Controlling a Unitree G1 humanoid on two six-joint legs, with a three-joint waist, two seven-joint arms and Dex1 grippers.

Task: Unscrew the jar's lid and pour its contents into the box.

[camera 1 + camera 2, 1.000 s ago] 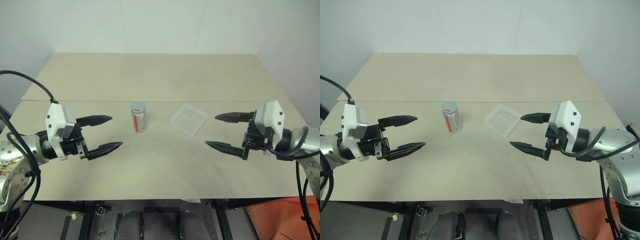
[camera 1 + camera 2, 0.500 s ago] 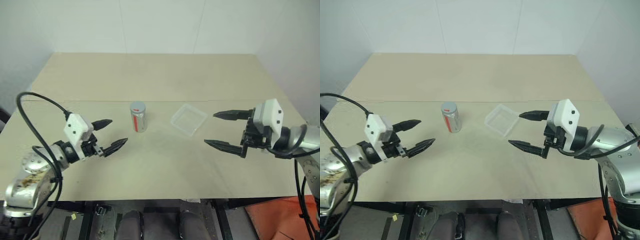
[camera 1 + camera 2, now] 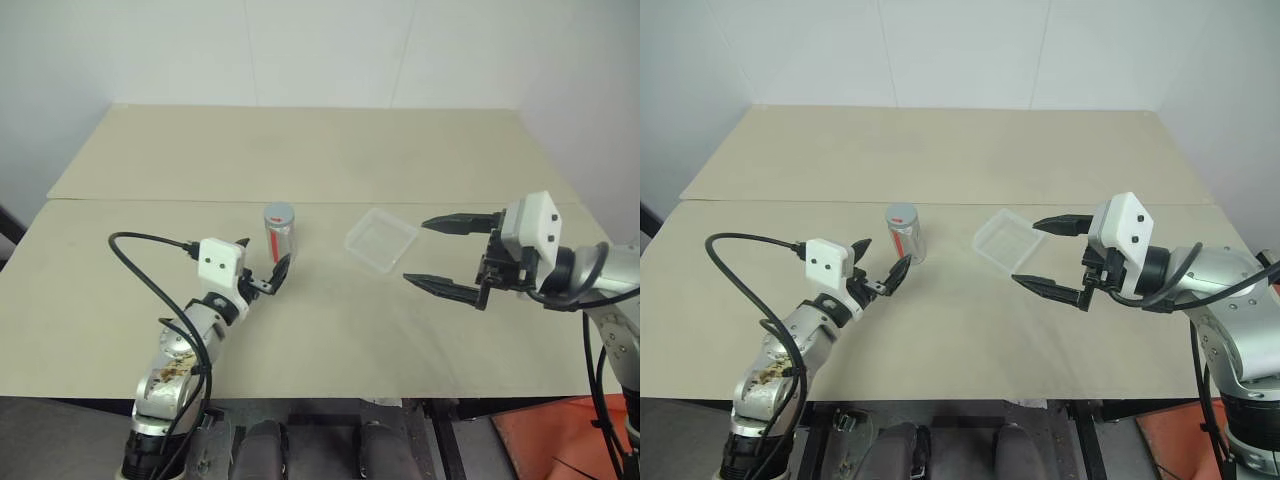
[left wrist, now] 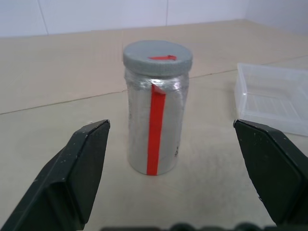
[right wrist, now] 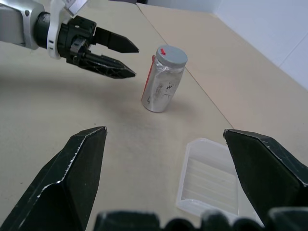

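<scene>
I should expect the grey lid (image 4: 158,58) to hide a wide threaded opening beneath it, since it is about as broad as the jar's body (image 4: 156,126).
The jar (image 3: 279,236) stands upright at the middle of the table, silvery with a red stripe. Its grey lid (image 4: 158,57), marked red on top, is screwed on, so the contents are hidden. My left gripper (image 3: 262,258) is open just in front of the jar and aimed at it, with the fingers apart from it on either side in the left wrist view. The clear box (image 3: 381,240) lies flat to the jar's right. Beyond the box, my right gripper (image 3: 416,250) hangs open above the table, holding nothing.
The beige table (image 3: 330,330) has a seam (image 3: 150,200) running across behind the jar. Its front edge lies close below both arms. A black cable (image 3: 150,270) loops from the left wrist. White walls stand behind the table.
My left arm has swung in from the table's left side and dropped, so its open gripper now faces the jar up close. The right gripper has stayed in place.
</scene>
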